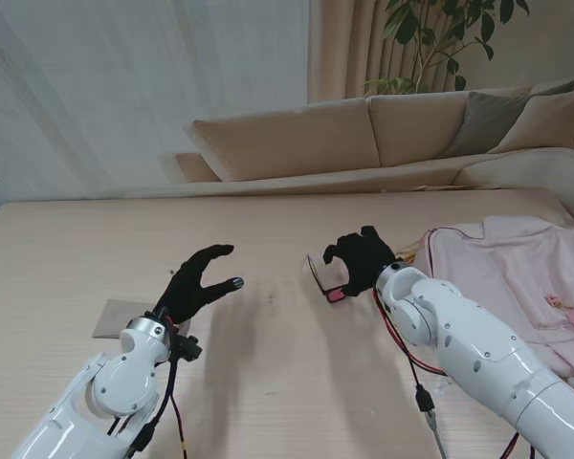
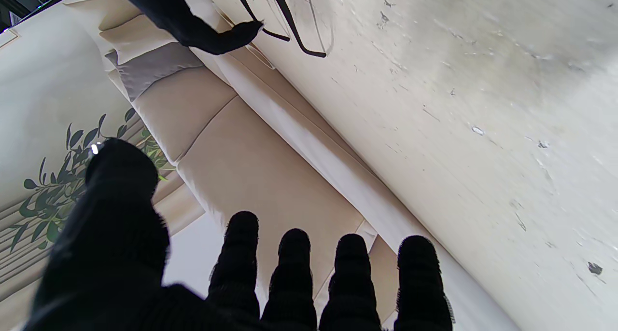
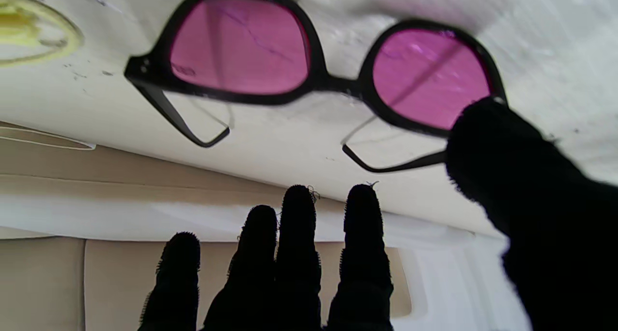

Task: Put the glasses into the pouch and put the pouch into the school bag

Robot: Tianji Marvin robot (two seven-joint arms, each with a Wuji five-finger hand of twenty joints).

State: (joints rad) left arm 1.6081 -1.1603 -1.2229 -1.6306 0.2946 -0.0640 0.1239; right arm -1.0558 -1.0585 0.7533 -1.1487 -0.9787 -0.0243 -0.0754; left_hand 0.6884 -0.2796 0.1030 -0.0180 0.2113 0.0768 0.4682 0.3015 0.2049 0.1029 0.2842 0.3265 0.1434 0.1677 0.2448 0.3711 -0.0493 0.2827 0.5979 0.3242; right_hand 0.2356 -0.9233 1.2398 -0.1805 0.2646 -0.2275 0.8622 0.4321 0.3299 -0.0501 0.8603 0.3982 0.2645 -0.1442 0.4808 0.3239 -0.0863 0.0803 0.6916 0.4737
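Observation:
I see the tan pouch (image 1: 122, 317) lying flat and thin (image 1: 109, 327), so it will swell into an open-ended tube around the glasses when I push them in.
Black-framed glasses (image 1: 327, 285) with pink lenses lie on the table with their arms unfolded, just left of the pink school bag (image 1: 517, 277). My right hand (image 1: 362, 258) hovers over them, open, fingers spread. In the right wrist view the thumb (image 3: 526, 186) touches the rim of one lens of the glasses (image 3: 333, 82), while the other fingertips (image 3: 299, 215) stay clear of the frame. A flat tan pouch (image 1: 122, 318) lies on the table at my left. Beside it my left hand (image 1: 199, 284) is raised and open, holding nothing. The left wrist view catches the glasses' arms (image 2: 309, 52).
A beige sofa (image 1: 364, 134) runs along the far edge of the table (image 1: 268, 354). A small yellow loop (image 3: 29, 36) lies on the table by the school bag's far left corner. A potted plant (image 1: 430, 38) stands behind the sofa.

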